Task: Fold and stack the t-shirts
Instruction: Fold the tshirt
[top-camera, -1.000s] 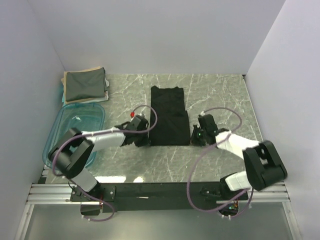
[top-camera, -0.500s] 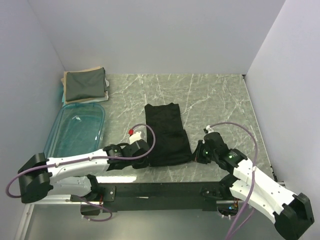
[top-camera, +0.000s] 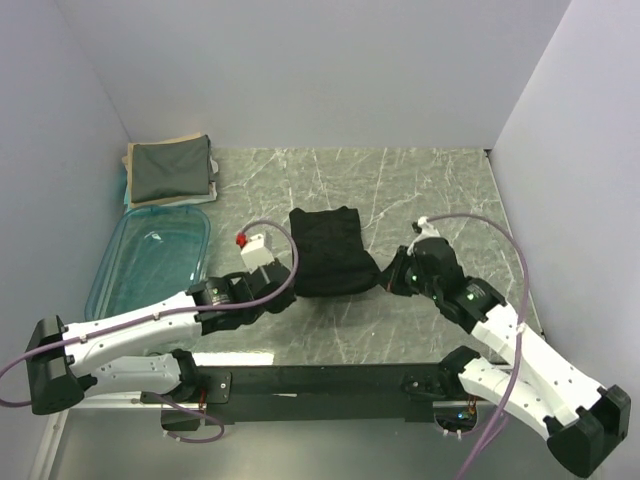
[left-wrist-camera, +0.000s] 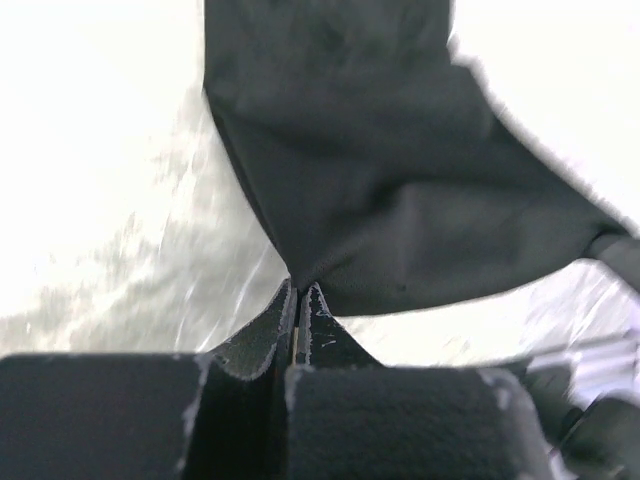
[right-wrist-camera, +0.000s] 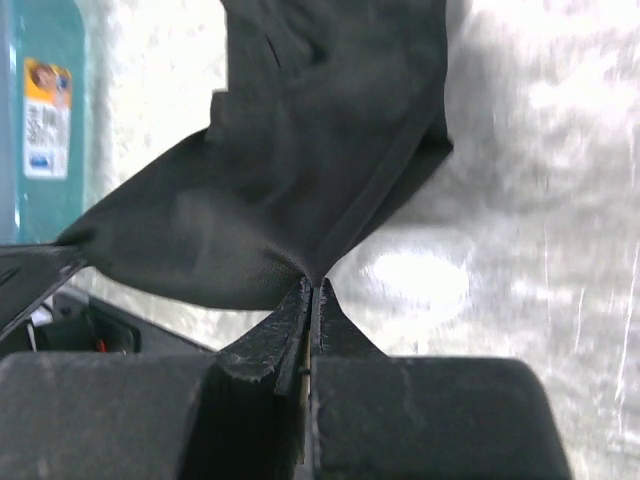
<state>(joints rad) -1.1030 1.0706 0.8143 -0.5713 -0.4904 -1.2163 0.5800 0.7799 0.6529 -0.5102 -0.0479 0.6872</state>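
I should keep moving my left gripper forward and let go at the t-shirt's far edge (top-camera: 324, 211), because the black t-shirt's near edge (top-camera: 338, 292) is stretched across both grippers and the t-shirt's far part is flat.
The black t-shirt (top-camera: 328, 252) hangs between my two grippers above the middle of the marble table (top-camera: 430, 190), its near edge lifted and its far part lying on the top. My left gripper (top-camera: 283, 283) is shut on the near left corner; in the left wrist view the black t-shirt (left-wrist-camera: 380, 170) runs up from the pinched left gripper (left-wrist-camera: 298, 285). My right gripper (top-camera: 388, 277) is shut on the near right corner, and in the right wrist view the black t-shirt (right-wrist-camera: 300, 170) rises from the right gripper (right-wrist-camera: 314, 283). A folded dark grey-green t-shirt (top-camera: 170, 170) lies on a beige one (top-camera: 185, 198) at the far left.
A clear blue plastic tub (top-camera: 150, 260) stands on the left side of the table, in front of the folded stack; its labelled end (right-wrist-camera: 45, 110) shows in the right wrist view. White walls close the table on the left, back and right.
Both arms pulled the shirt's near corners toward the front edge, then raised them. The shirt's visible length has shortened and its near edge has left the table.
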